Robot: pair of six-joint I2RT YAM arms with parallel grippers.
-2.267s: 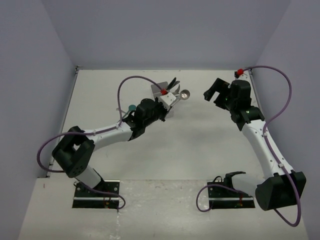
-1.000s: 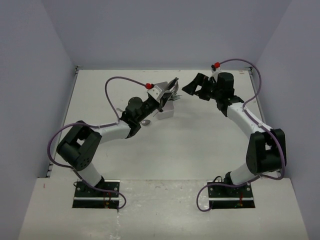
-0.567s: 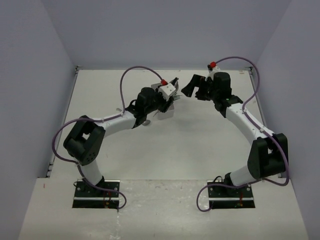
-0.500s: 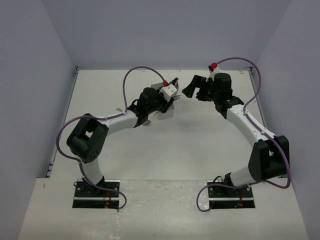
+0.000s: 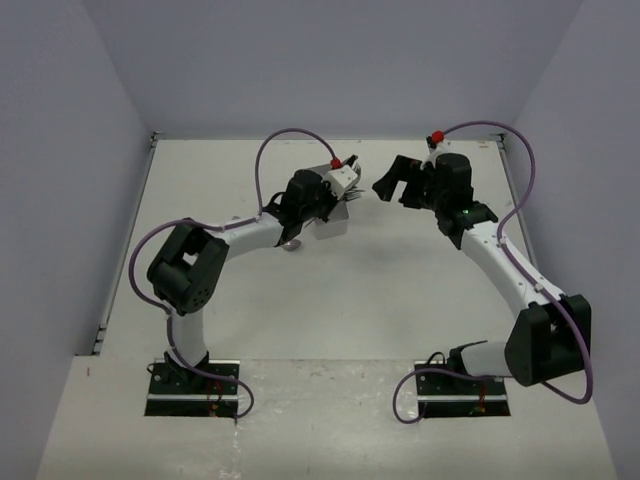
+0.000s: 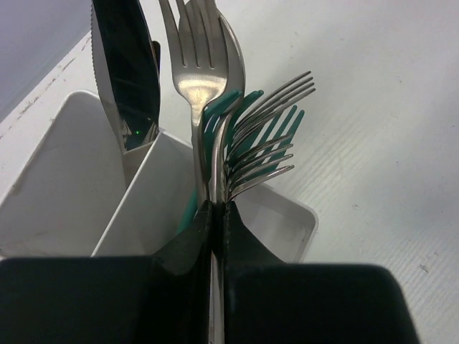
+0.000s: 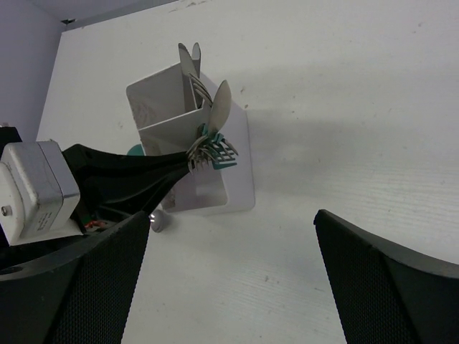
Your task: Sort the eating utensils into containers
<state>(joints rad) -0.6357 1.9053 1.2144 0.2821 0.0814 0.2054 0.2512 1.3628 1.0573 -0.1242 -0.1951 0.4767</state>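
Next, I lift the spoon above the other forks (image 6: 270, 129) with my left gripper before I lower it and let it go, because the spoon's bowl (image 6: 235, 66) is tangled behind a fork's head.
The white three-compartment container (image 5: 330, 222) stands at the table's middle back, also visible from the left wrist (image 6: 57, 179) and the right wrist (image 7: 240, 190). Its right compartment holds silver forks (image 6: 276, 97) and teal forks (image 6: 287, 125); a knife (image 6: 129, 79) stands in the left one. My left gripper (image 6: 215, 208) is shut on a thin silver handle at that right compartment, with a fork head (image 6: 195, 72) and a spoon's edge rising just above the jaws. My right gripper (image 5: 392, 185) hovers open just right of the container, nothing between its fingers (image 7: 72, 287).
A silver spoon (image 5: 291, 243) lies on the table left of the container, under my left arm, its bowl (image 7: 159, 222) showing in the right wrist view. A teal piece (image 7: 134, 149) peeks out behind the left gripper. Purple walls close three sides.
My left gripper opened and shut again at the container, with the arm pushed further forward and right. The right gripper drifted slightly to the left and stayed open.
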